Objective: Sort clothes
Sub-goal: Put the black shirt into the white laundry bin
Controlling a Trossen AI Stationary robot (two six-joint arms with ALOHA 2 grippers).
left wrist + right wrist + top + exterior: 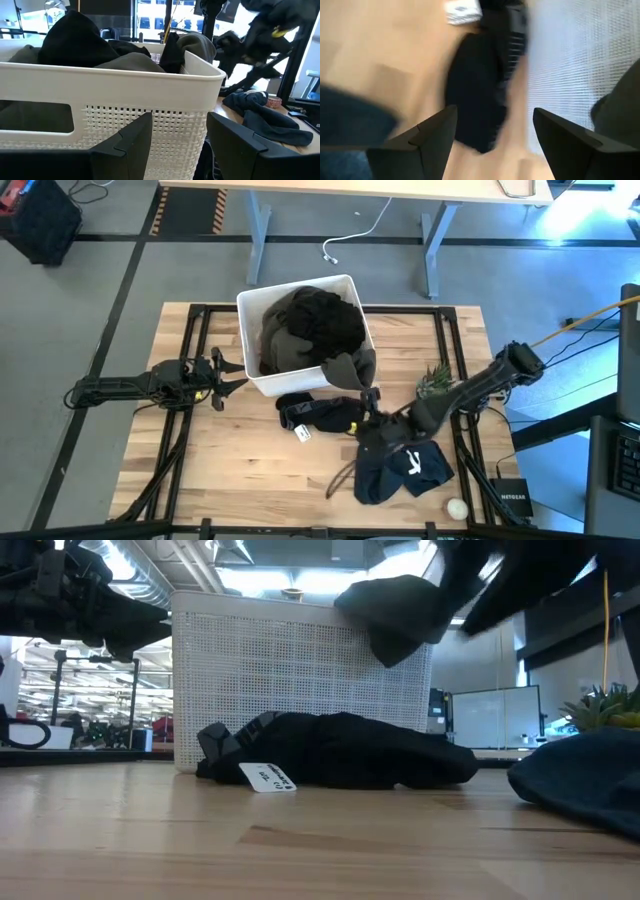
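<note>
I should tuck the hanging end of an olive piece into the bin (337, 338) with my right gripper before I take the black garment, because the piece hangs over the bin's near rim (350, 369).
A white plastic bin (262, 376) at the table's middle far side holds dark olive and black garments (310, 325); one olive piece (350, 365) hangs over its near right rim. A black garment (320, 415) with a white tag lies on the table in front of the bin. A navy garment (405, 468) with a white mark lies near the right front. My right gripper (372, 402) is open and empty above the black garment, beside the bin's corner. My left gripper (228, 373) is open and empty at the bin's left side.
A small green plant (435, 380) stands right of the bin, by my right arm. A small white ball (457, 508) lies at the near right. Bare wood lies at the table's near left.
</note>
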